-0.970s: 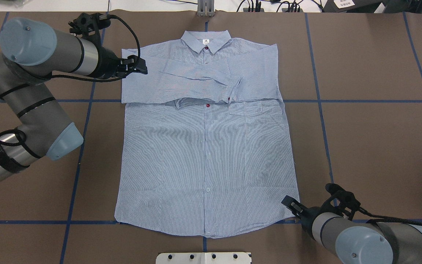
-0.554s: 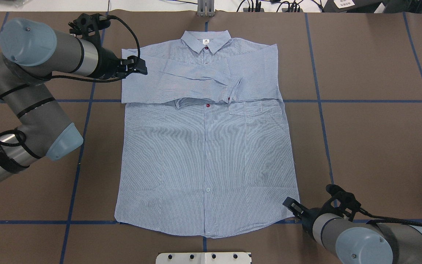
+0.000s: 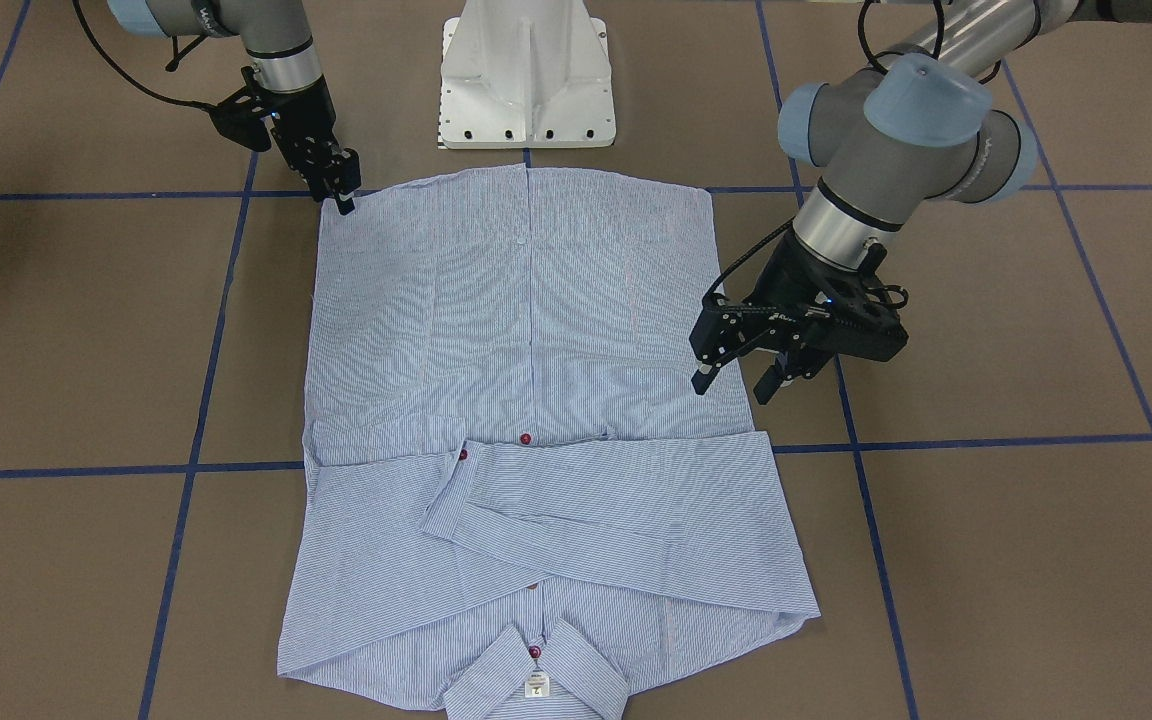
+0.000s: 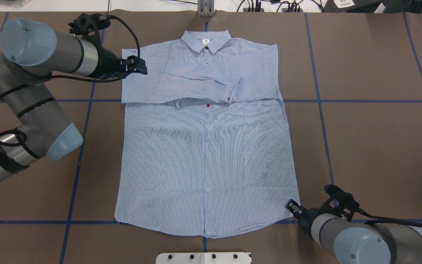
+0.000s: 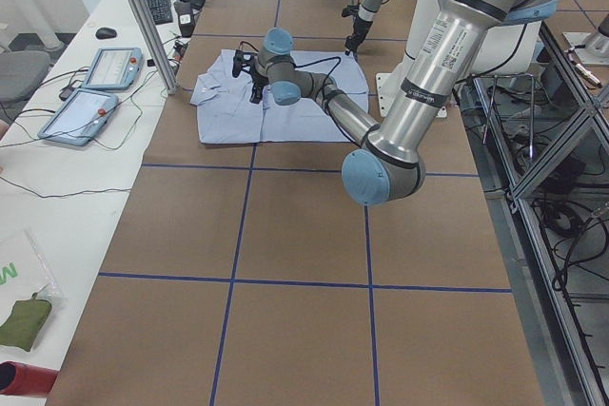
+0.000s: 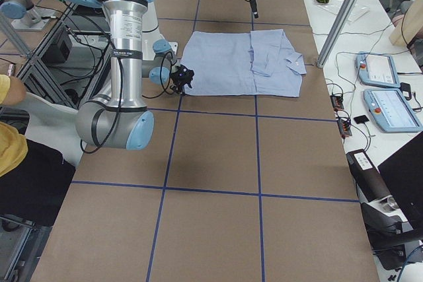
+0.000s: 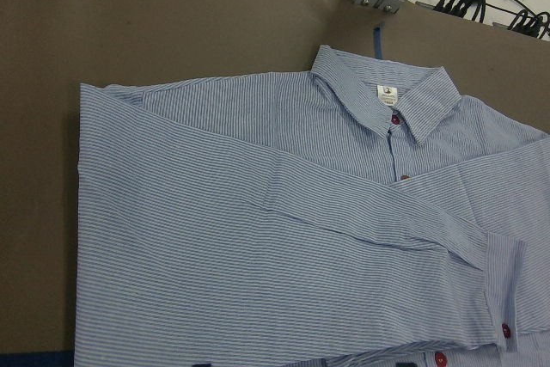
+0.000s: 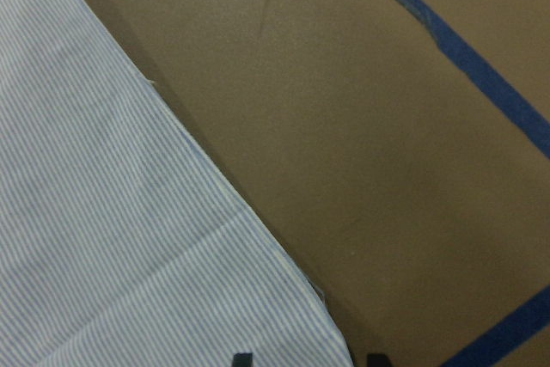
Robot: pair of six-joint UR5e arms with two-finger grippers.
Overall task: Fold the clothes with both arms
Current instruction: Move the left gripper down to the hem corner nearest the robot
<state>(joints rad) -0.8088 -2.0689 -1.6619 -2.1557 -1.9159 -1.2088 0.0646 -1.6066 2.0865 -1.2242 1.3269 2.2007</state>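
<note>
My grippers will make the hem's middle sag into a loose fold when they carry both corners over, because the hem lies thin and wide between its corners.
The striped light blue shirt lies flat and buttoned on the brown table, collar at the far edge, both sleeves folded across the chest. My left gripper hovers open and empty over the shirt's edge beside the folded sleeves, also visible from overhead. Its wrist view looks down on the collar, label and sleeves. My right gripper is low at the hem corner nearest the robot. It is closing, and its fingertips straddle that corner of the shirt.
The white pedestal base stands just behind the hem. Blue tape lines cross the table. A metal post and cables sit beyond the collar. Control tablets lie on a side table. A person stands by the robot.
The right gripper has moved slightly lower at the hem corner and begun to close. The left arm and the shirt have not visibly moved.
</note>
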